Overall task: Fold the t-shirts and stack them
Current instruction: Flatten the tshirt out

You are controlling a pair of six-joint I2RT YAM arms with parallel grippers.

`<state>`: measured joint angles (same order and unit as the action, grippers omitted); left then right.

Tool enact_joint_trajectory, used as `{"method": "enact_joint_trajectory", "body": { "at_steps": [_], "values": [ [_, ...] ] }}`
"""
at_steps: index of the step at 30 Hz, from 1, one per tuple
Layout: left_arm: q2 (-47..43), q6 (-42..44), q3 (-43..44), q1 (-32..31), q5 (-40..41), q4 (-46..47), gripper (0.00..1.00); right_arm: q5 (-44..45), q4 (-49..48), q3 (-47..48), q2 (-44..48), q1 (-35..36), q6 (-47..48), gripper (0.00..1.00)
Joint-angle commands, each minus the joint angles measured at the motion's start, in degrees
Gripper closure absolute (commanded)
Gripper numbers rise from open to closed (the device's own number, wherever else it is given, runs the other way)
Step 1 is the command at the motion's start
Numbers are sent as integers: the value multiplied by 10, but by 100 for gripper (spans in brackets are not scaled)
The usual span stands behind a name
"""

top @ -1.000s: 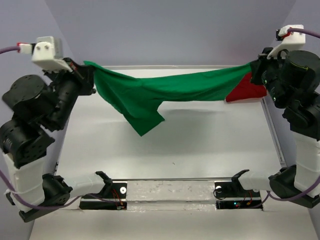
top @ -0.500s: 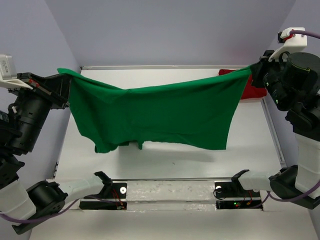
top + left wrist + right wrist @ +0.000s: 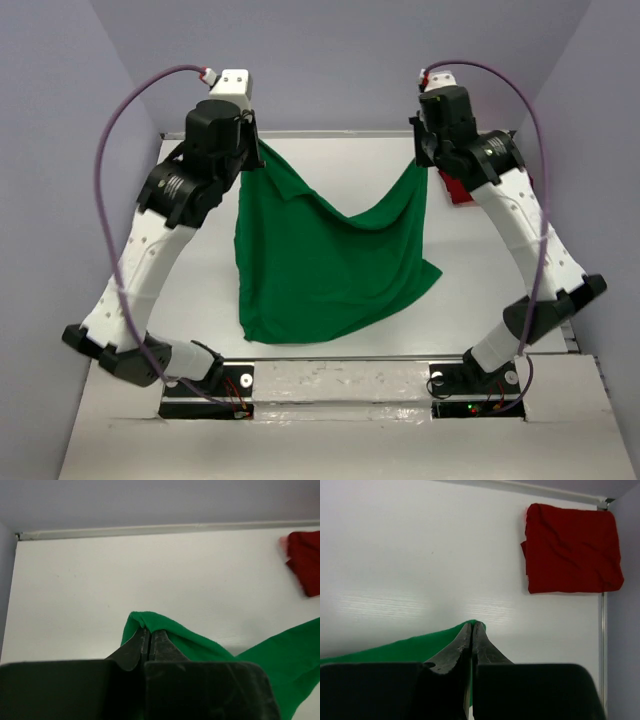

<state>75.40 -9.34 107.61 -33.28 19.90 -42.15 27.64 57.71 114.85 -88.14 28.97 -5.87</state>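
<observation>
The green t-shirt's upper edge hangs down in the middle [image 3: 350, 222], so my left gripper and my right gripper should raise its upper corners [image 3: 270, 159] and pull them apart before folding.
The bright green t-shirt [image 3: 320, 260] hangs between both arms, sagging in the middle, its lower edge near the table's front. My left gripper [image 3: 258, 148] is shut on its upper left corner [image 3: 145, 620]. On the upper right corner [image 3: 465, 630], my right gripper [image 3: 418, 162] is shut as well. In each wrist view the jaws are pressed together on green cloth, at the left gripper [image 3: 149, 630] and at the right gripper [image 3: 471, 626]. The dark red t-shirt [image 3: 572, 547] lies folded flat at the far right corner, partly hidden behind the right arm from above [image 3: 458, 190].
The white table [image 3: 190, 290] has a raised rail along the far edge [image 3: 150, 530] and along the right side [image 3: 601, 645]. Grey walls stand close on the left, the back and the right. Both arm bases sit at the near edge.
Both arms have swung inward and toward the far side, bringing the held corners closer. The green t-shirt went from stretched wide to hanging narrower with a deep sag.
</observation>
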Motion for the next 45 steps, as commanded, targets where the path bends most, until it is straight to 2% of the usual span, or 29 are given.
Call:
{"method": "enact_joint_trajectory", "body": {
  "at_steps": [1,5,9,18,26,35,41,45],
  "values": [
    [33,35,-45,79,-83,80,100,18,-54,26,-61,2,4,100],
    [51,41,0,90,-58,74,100,22,-52,69,-88,2,17,100],
    [14,40,35,89,-76,66,100,31,-35,95,-77,2,24,100],
    [-130,22,54,85,-81,15,100,86,-4,72,68,24,20,100],
    [-217,3,42,84,-98,-3,100,103,60,75,132,35,-9,100],
    [-199,-7,96,84,-135,3,100,116,97,123,127,40,-17,100],
    [-122,7,174,59,-130,8,100,123,86,130,90,40,-10,100],
    [-102,17,153,55,-109,7,100,123,65,126,61,40,6,100]
  ]
}}
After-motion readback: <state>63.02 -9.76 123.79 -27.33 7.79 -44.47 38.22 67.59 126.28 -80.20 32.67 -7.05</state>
